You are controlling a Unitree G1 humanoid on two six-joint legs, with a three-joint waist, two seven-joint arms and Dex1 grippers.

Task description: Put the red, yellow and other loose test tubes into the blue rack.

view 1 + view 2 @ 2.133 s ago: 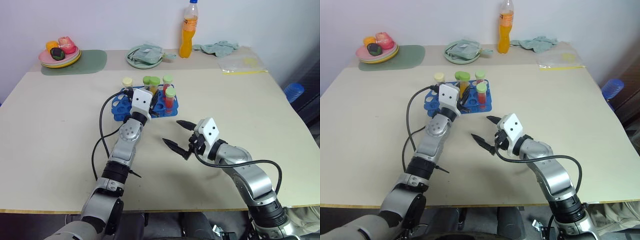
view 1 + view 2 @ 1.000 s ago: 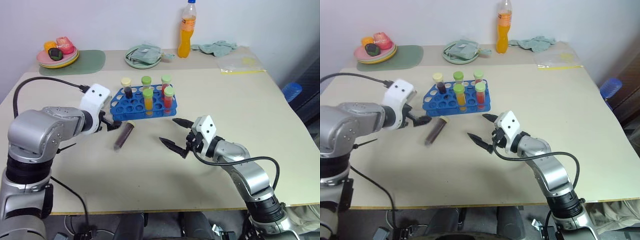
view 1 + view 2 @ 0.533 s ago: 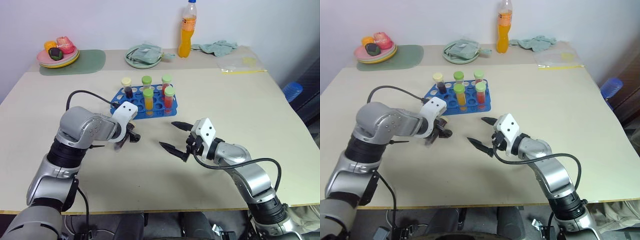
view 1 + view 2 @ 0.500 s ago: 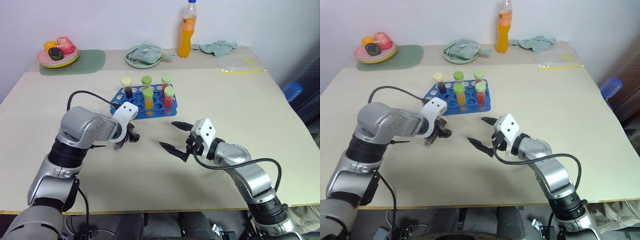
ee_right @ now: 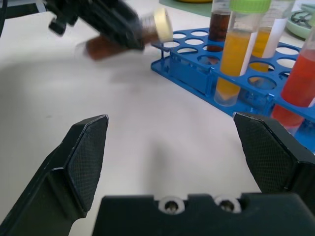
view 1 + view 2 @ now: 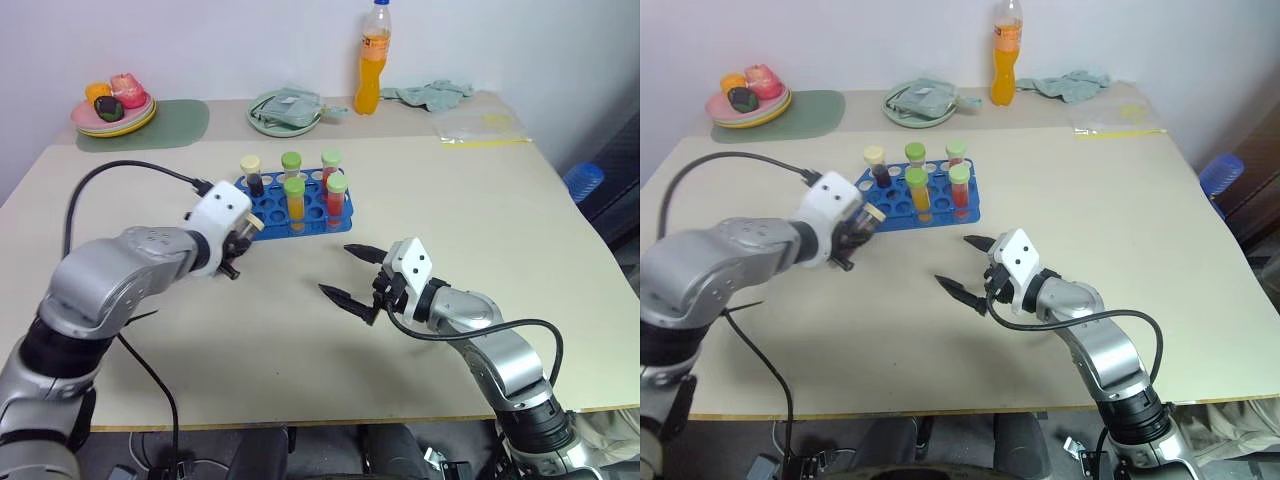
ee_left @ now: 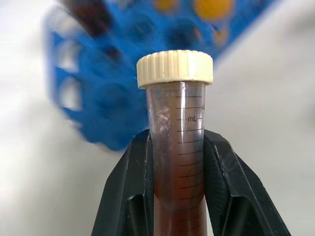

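Note:
I should turn the dark brown test tube upright with my left gripper and lower it into an empty front hole (image 5: 188, 50), because the tube slants with its cap (image 5: 163, 24) toward the blue rack.
My left gripper (image 6: 240, 240) is shut on a dark brown test tube (image 7: 178, 147) with a pale yellow cap (image 6: 256, 225). It holds the tube tilted, just off the table, cap toward the near left corner of the blue rack (image 6: 268, 206). Several capped test tubes of red, yellow-orange and dark brown liquid stand upright in the blue rack (image 5: 192, 69). My right gripper (image 6: 336, 268) hovers open and empty over the table, in front of the rack and to its right.
Along the table's far edge stand a tall orange drink bottle (image 6: 374, 60), a green dish holding a cloth (image 6: 288, 110), a plate of fruit (image 6: 115, 108) on a green mat, a crumpled cloth (image 6: 432, 95) and a plastic bag (image 6: 482, 128).
My left gripper has shut on the brown tube that lay on the table and raised it toward the rack. The right arm has stayed still.

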